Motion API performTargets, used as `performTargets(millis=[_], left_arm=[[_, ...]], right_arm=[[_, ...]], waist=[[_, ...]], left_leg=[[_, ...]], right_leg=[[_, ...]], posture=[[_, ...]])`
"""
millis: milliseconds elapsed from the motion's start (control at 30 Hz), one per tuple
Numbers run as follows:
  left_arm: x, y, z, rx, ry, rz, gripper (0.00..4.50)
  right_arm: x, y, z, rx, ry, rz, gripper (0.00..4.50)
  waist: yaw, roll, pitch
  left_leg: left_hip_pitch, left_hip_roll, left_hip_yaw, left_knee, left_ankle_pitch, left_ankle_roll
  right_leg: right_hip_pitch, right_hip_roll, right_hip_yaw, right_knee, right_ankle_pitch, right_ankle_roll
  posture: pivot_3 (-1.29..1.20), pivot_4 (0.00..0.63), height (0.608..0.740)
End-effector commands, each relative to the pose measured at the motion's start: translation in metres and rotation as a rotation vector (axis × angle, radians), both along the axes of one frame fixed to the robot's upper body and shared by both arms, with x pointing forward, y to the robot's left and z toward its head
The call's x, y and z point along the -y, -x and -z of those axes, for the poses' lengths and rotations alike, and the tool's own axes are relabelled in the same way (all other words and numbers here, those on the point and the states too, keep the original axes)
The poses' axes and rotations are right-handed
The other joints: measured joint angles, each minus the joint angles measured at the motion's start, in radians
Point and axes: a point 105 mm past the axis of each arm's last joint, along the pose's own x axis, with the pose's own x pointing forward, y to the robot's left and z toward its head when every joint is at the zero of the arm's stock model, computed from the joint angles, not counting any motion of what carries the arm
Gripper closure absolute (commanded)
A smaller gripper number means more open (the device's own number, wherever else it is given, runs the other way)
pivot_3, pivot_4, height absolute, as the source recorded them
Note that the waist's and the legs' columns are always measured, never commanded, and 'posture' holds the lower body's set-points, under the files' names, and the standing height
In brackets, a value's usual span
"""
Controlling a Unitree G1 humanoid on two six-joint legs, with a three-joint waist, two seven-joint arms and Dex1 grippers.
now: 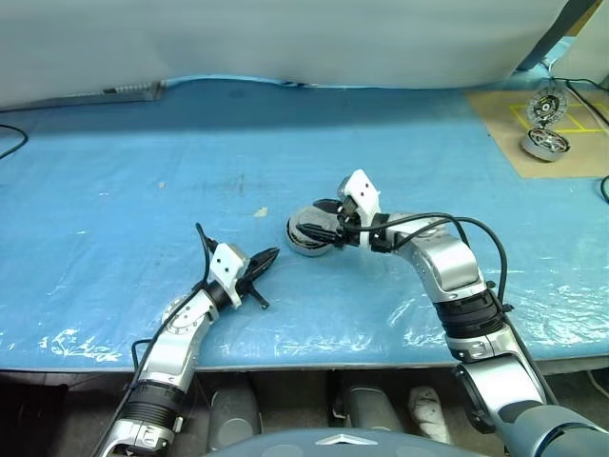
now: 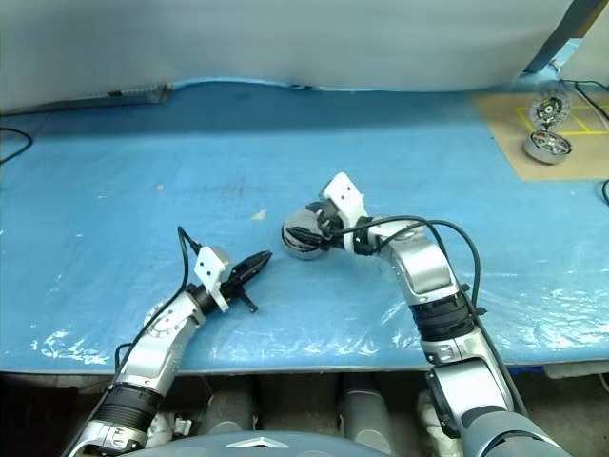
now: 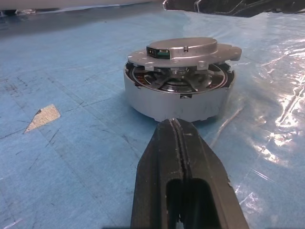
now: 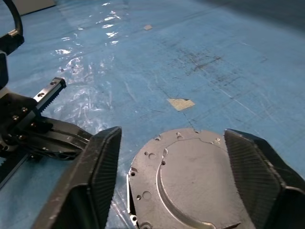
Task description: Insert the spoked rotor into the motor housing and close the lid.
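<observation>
The lid [image 4: 196,174] could slide off if I lifted and tilted the housing now, because the lid's rim sits raised above the housing with a wide gap [image 4: 130,200] that shows the rotor's spokes.
The motor housing [image 1: 306,241] is a round silver-grey cup standing on the blue sheet near the middle of the table. The lid [image 3: 183,47] lies flat on top of it, plain grey face up, with a wide gap under its rim. Through that gap the spoked rotor [image 3: 183,85] shows inside the housing. My right gripper [image 4: 174,157] is open just above the lid, with one black finger [image 4: 95,176] on each side of it and touching nothing. My left gripper [image 1: 266,258] is shut and empty, low over the sheet, a short way in front of the housing and pointing at it.
A second silvery motor [image 1: 545,145] and an upright spoked part [image 1: 549,107] sit on a brown mat [image 1: 504,124] at the back right. A small tape scrap [image 1: 260,212] lies left of the housing. The table's front edge [image 1: 314,364] runs beneath my arms.
</observation>
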Motion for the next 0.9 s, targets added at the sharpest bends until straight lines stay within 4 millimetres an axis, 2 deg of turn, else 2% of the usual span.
performTargets(millis=[33,500,633,700,900], left_arm=[[-0.001,0.000,-0.008,0.026,0.007,0.004,4.50],[0.000,0.003,-0.006,0.022,0.013,-0.003,4.50],[0.000,0.003,-0.006,0.021,0.014,-0.005,4.50],[0.000,0.003,-0.006,0.021,0.013,-0.005,4.50],[0.000,0.002,-0.006,0.021,0.011,-0.005,4.50]], right_arm=[[0.002,-0.002,0.000,0.038,0.009,0.016,0.03],[0.003,-0.010,0.027,0.017,0.038,0.060,0.03],[0.002,-0.009,0.030,0.017,0.040,0.058,0.87],[0.001,-0.008,0.030,0.020,0.041,0.057,1.54],[-0.002,-0.006,0.030,0.045,0.040,0.063,1.57]], waist=[[0.000,0.000,0.000],[-0.001,0.000,0.000],[-0.001,0.000,0.000],[-0.001,0.000,0.000],[-0.001,0.000,0.000]], left_leg=[[0.000,0.000,0.000,0.000,0.000,0.000],[0.000,0.000,0.000,0.000,0.000,0.000],[0.000,0.000,0.000,0.000,0.000,0.000],[0.000,0.000,0.000,0.000,0.000,0.000],[0.000,0.000,0.000,0.000,0.000,0.000]], right_leg=[[0.000,0.000,0.000,0.000,0.000,0.000],[0.000,0.000,0.000,0.000,0.000,0.000],[0.000,0.000,0.000,0.000,0.000,0.000],[0.000,0.000,0.000,0.000,0.000,0.000],[0.000,0.000,0.000,0.000,0.000,0.000]], posture=[[0.00,0.150,0.740],[0.00,0.150,0.740],[0.00,0.150,0.740],[0.00,0.150,0.740],[0.00,0.150,0.740]])
